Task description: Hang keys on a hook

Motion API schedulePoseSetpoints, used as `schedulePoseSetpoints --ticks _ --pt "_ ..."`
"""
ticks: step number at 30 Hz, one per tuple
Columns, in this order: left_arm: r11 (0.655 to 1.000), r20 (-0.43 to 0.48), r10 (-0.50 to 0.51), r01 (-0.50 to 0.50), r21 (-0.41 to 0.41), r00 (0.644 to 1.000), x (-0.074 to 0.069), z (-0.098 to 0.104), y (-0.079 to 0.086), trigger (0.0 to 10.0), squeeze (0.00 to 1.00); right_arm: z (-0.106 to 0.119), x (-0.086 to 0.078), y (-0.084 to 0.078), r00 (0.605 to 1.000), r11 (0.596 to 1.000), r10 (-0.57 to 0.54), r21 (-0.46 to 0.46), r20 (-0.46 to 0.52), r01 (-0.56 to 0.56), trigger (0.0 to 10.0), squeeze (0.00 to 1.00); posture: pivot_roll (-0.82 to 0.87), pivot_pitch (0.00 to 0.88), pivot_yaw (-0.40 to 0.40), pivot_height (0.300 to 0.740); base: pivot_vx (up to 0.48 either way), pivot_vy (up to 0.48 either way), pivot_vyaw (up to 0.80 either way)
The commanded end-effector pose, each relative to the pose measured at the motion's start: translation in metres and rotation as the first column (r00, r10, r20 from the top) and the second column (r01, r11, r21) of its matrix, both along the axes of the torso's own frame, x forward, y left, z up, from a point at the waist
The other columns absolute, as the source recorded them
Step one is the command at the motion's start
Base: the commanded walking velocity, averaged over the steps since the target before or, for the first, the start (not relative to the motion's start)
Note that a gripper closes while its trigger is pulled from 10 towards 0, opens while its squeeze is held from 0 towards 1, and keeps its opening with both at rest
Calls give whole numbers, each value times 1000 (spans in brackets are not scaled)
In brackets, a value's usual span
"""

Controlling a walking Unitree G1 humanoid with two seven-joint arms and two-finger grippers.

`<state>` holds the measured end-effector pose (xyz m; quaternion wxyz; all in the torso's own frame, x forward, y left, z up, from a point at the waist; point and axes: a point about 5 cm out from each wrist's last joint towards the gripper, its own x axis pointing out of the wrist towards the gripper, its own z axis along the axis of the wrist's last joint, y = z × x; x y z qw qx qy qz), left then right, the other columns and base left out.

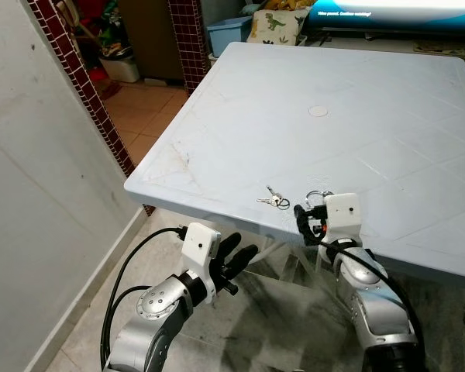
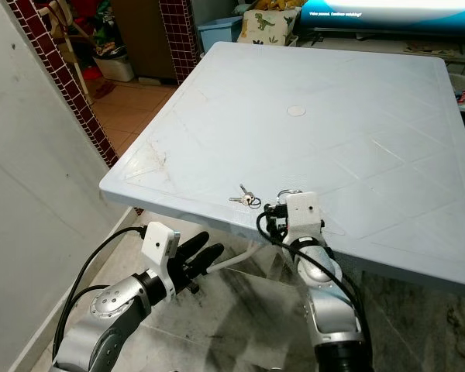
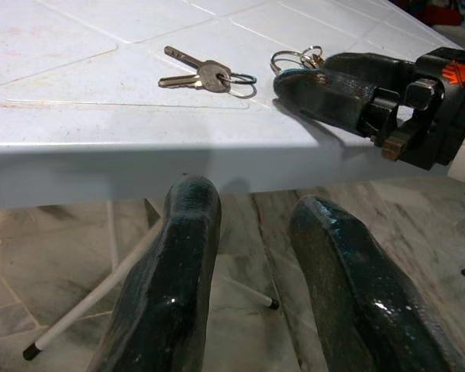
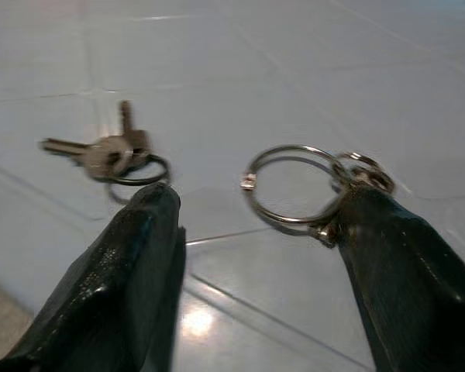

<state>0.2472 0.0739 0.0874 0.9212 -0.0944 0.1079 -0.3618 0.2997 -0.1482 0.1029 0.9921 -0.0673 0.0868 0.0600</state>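
Observation:
My right gripper will bring up a hidden key when it lifts the larger key ring (image 4: 288, 220), because a metal stub (image 4: 324, 233) sticks out beside the gripper's finger.
A pair of silver keys on a small ring (image 1: 273, 200) lies near the front edge of the white plastic table (image 1: 333, 101). Just to its right lies a larger key ring, partly hidden by a finger of my right gripper. My right gripper (image 1: 308, 208) rests on the table's front edge, open. In the right wrist view one finger (image 4: 132, 279) is just short of the keys (image 4: 108, 155) and the other finger (image 4: 403, 271) touches the ring. My left gripper (image 1: 236, 260) hangs open below the table edge, left of the keys (image 3: 205, 75).
A grey wall (image 1: 31, 194) and a red-tiled pillar (image 1: 77, 77) stand close on the left. White table legs (image 3: 101, 302) run under the table over a marble floor. A blue bin (image 1: 225, 35) and a dinosaur cushion (image 1: 275, 23) lie beyond the far edge.

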Motion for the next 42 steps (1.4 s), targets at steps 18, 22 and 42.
schedulePoseSetpoints --ticks 18,22,42 --pt "1000 1 -7 7 22 1000 -1 -2 1 10000 0 5 10 2 994 996 78 -59 80 -74 10000 0 -116 93 104 740 0 0 0" --pt "1000 1 -5 5 23 1000 -2 -2 2 10000 0 -1 13 -1 995 996 86 -36 60 -84 10000 0 -108 89 103 740 0 0 0" --pt "1000 -3 -8 8 28 1000 -4 -2 3 10000 0 -19 7 2 989 987 147 64 -6 -147 0 0 -102 98 107 740 0 0 0"
